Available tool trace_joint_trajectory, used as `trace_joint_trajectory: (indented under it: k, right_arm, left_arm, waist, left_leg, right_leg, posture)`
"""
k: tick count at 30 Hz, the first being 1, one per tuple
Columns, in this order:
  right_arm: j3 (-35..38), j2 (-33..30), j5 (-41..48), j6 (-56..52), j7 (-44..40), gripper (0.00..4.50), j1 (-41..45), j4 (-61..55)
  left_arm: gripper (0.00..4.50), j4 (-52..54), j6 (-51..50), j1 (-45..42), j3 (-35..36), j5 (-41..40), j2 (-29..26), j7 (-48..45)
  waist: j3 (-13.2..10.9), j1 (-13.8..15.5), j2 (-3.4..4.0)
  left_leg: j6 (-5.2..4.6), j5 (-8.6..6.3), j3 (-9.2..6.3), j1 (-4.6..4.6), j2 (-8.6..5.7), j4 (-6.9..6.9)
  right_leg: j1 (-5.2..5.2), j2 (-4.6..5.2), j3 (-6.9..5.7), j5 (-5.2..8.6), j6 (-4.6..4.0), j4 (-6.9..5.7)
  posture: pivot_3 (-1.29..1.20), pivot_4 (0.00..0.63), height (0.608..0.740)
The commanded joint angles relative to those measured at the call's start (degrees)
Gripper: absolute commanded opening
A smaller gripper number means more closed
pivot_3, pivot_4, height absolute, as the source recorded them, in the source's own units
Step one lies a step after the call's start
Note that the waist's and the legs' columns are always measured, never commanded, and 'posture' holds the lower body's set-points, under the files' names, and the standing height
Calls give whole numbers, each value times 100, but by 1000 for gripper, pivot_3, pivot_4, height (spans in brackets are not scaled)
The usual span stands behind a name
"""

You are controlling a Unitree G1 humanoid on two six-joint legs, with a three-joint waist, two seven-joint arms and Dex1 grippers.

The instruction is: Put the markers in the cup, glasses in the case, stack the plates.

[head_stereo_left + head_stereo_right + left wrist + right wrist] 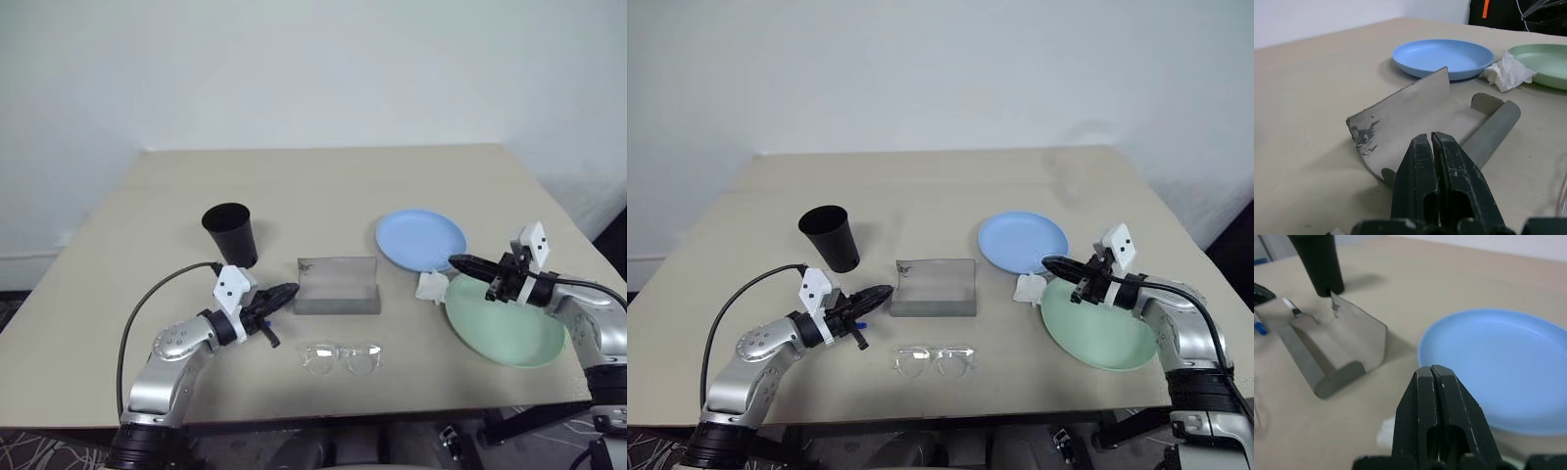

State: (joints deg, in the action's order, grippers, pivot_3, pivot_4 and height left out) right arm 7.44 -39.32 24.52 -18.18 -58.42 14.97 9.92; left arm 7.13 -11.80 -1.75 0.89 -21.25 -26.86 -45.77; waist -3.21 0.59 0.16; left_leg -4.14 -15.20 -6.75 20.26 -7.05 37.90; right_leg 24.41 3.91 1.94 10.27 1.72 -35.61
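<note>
The green plate's outer rim (564, 338) is clear of the tissue and the blue plate, so my right gripper keeps moving there until its fingers are on both sides of that rim.
The grey case (338, 286) lies open at mid-table with its lid standing up. In front of it, near the table's front edge, lie the clear glasses (341, 358). The black cup (230, 233) stands upright to the left behind the case. My left gripper (285, 292) is shut and empty, its tip just short of the case's left end. Two markers, one black-tipped (1291, 307) and one blue-capped (1259, 326), lie on the table by that gripper. The blue plate (421, 239) and green plate (505, 320) lie side by side at the right. Over the gap between them hovers my right gripper (459, 261), shut and empty.
A crumpled white tissue (431, 287) lies between the two plates, just below the right gripper's tip. The table's front edge (323, 416) runs close to the glasses and the green plate. A white wall stands behind the table.
</note>
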Motion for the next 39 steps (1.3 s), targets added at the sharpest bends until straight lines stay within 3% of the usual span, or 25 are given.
trace_joint_trajectory:
  k: [1, 18, 26, 39]
  right_arm:
    - [267, -125, -64, 22, 229, 0, -27, -185]
    - [627, -761, -735, 276, 656, 0, -59, 1147]
    - [673, -1082, -957, 440, 713, 2560, 155, 2044]
    - [602, -1189, -953, 8, 463, 2560, 88, 2494]
  left_arm:
    - [14, -38, 230, -12, 157, -60, -31, -100]
    - [14, 353, 27, -202, -355, 20, 225, -130]
    - [0, 356, -53, -294, -401, 7, 140, -182]
    - [0, 258, -43, -348, -534, 54, 210, -199]
  waist:
    - [0, -3, 3]
    - [-1, 35, 2]
    - [-2, 34, 6]
    - [-2, 34, 6]
  left_leg:
    - [0, 0, 0, -1, 0, 0]
    - [-2, 1, 4, 2, 0, 8]
    - [-5, 4, 6, -2, 1, 10]
    - [-7, 4, 7, -1, 0, 14]
  right_leg:
    - [0, 0, 1, 0, 0, 0]
    - [-3, 1, 1, 0, 0, 1]
    - [-9, 1, 1, 0, -1, 0]
    - [-11, 1, 2, 0, 0, 1]
  posture:
    - [0, 0, 740]
    - [0, 0, 740]
    - [0, 0, 740]
    - [0, 0, 740]
